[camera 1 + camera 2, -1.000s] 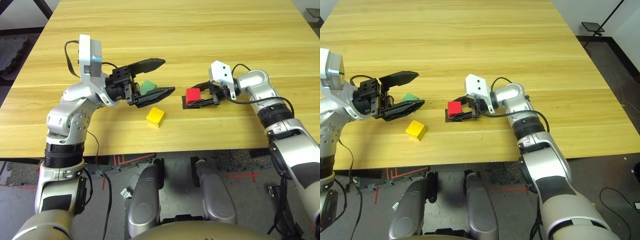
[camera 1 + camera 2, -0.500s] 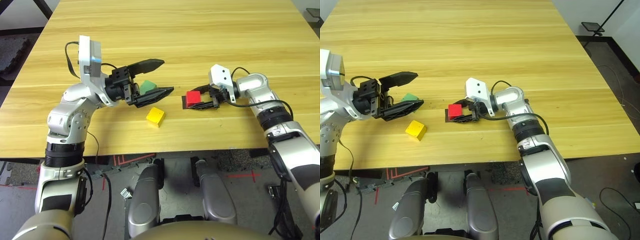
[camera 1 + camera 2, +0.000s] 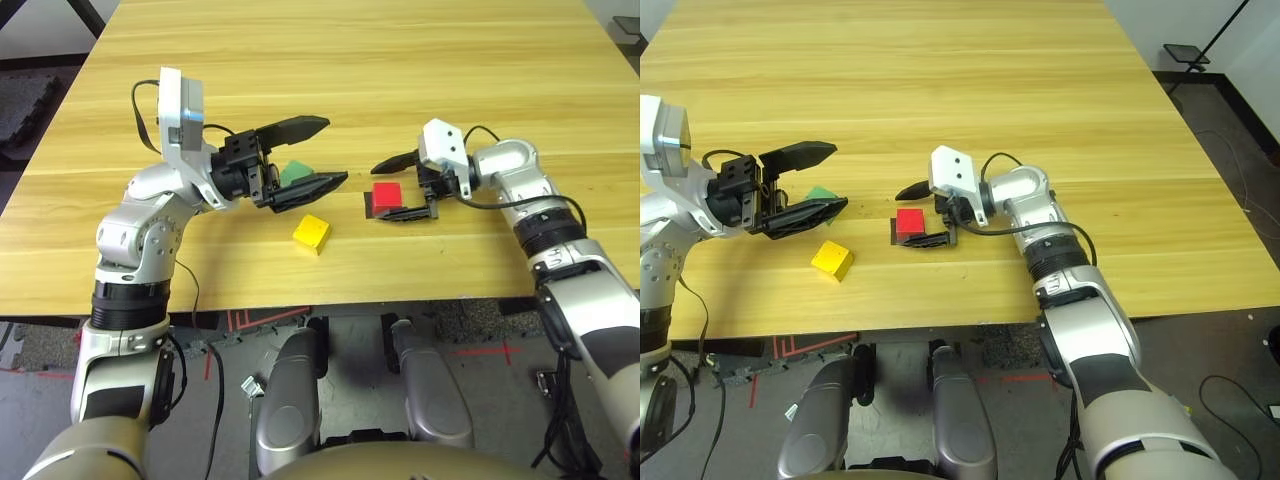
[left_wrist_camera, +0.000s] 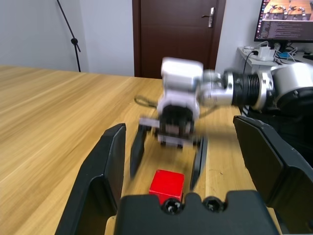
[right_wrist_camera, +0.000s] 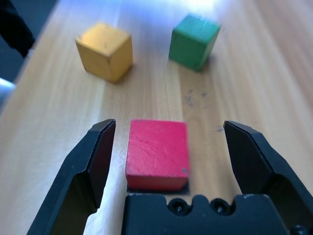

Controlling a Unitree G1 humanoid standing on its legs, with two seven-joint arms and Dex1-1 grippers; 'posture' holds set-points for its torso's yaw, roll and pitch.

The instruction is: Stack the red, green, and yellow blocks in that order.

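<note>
Next, my left gripper pulls back and tilts down over the green block [image 3: 296, 172], because its fingers reach past the green block toward the red block [image 3: 387, 197].
The red block [image 3: 387, 194] rests on the table, between the fingers of my right gripper [image 3: 380, 192], which is open and stands clear of it on both sides. In the right wrist view the red block [image 5: 158, 152] lies between the two spread fingers [image 5: 93, 161], with the yellow block [image 5: 104, 50] and green block [image 5: 193, 41] beyond it. My left gripper [image 3: 337, 150] hovers open to the left, with nothing in it. Its lower finger partly covers the green block [image 3: 295, 173]. The yellow block [image 3: 311, 233] sits alone nearer the front edge.
A flat black square patch [image 3: 369, 207] lies under the red block. The wooden table [image 3: 400, 60] stretches bare far behind the blocks. Its front edge [image 3: 330, 295] runs close below the yellow block.
My right gripper has opened and let go of the red block, which stays on the black patch. The left arm has hardly moved.
</note>
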